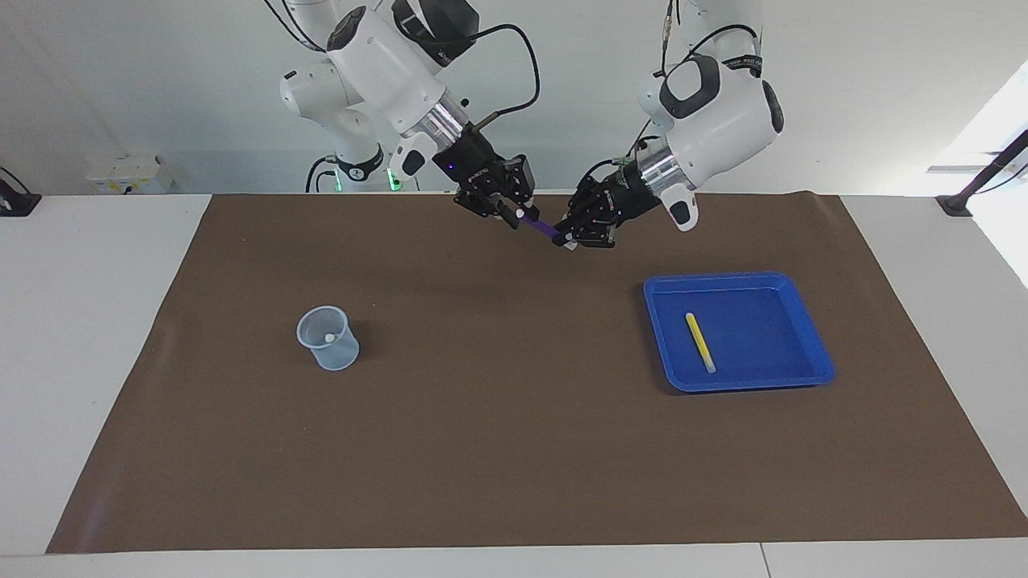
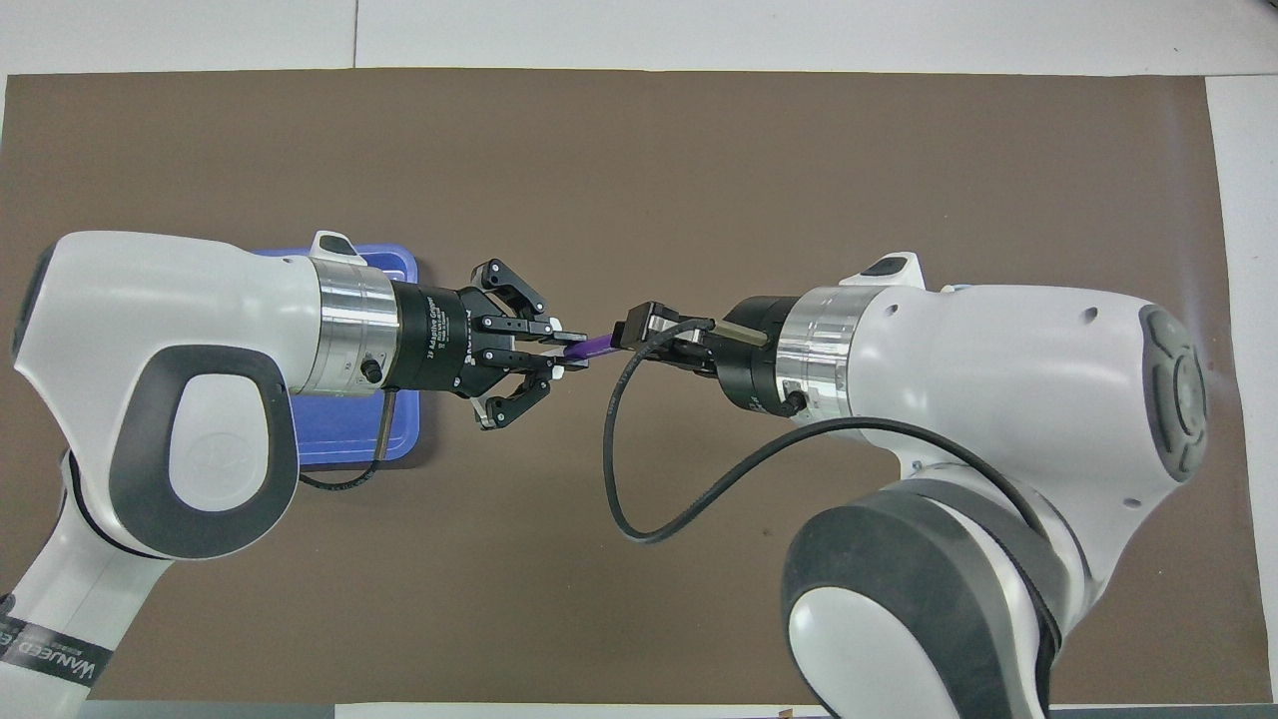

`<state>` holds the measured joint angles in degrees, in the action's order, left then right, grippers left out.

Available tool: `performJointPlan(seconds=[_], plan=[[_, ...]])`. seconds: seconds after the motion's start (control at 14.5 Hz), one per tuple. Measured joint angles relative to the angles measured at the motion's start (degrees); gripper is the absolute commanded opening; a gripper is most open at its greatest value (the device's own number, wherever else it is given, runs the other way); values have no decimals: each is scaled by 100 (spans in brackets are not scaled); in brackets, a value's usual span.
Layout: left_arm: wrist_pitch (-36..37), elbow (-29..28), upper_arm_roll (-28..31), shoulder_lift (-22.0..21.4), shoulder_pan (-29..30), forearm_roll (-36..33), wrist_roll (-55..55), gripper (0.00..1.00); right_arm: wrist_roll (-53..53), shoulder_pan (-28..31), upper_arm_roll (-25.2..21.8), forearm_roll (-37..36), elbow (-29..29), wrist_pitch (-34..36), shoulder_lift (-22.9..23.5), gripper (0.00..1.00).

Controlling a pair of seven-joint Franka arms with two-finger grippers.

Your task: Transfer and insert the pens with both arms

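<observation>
With both grippers closed on the purple pen [image 2: 592, 347], my left gripper should open and back off before my right gripper carries the pen to the cup [image 1: 328, 338].
A purple pen [image 1: 543, 227] hangs slanted in the air between the two grippers, over the brown mat near the robots. My left gripper [image 1: 569, 238] is shut on its lower end. My right gripper [image 1: 519, 213] has its fingers drawn in around the pen's purple upper end. From overhead the purple pen [image 2: 599, 346] bridges the left gripper [image 2: 565, 353] and the right gripper [image 2: 633, 336]. A yellow pen [image 1: 699, 342] lies in the blue tray [image 1: 727, 278]. A clear plastic cup [image 1: 337, 357] stands toward the right arm's end, and a small whitish tip shows inside it.
The brown mat [image 1: 514, 449] covers most of the white table. A thin black rod with a foot [image 1: 956, 205] stands at the table corner by the left arm's end. In the overhead view the left arm hides most of the tray [image 2: 394, 444].
</observation>
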<state>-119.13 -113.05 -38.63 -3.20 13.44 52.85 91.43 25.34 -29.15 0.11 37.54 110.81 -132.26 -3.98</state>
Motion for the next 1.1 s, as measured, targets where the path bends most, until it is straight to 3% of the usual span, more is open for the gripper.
performJointPlan(seconds=[0.21,0.28,0.34,0.76,0.9,1.1], plan=[[-12,-18,-2,0,-6,31,6,0,0,-4,13,15,-27,-2,4,0],[-16,-20,0,0,-6,42,6,31,0,-3,11,16,-30,-2,8,0],[-21,-20,0,0,-7,45,5,98,0,-3,11,17,-32,-2,9,0],[-86,-15,5,-110,-9,45,6,100,-21,76,-30,-31,-53,236,35,0],[-91,-16,13,-112,-8,45,6,100,-192,310,-42,-404,-298,832,46,0],[-94,-16,43,-113,38,45,-44,100,-888,1049,-76,-908,-1176,2256,219,0]])
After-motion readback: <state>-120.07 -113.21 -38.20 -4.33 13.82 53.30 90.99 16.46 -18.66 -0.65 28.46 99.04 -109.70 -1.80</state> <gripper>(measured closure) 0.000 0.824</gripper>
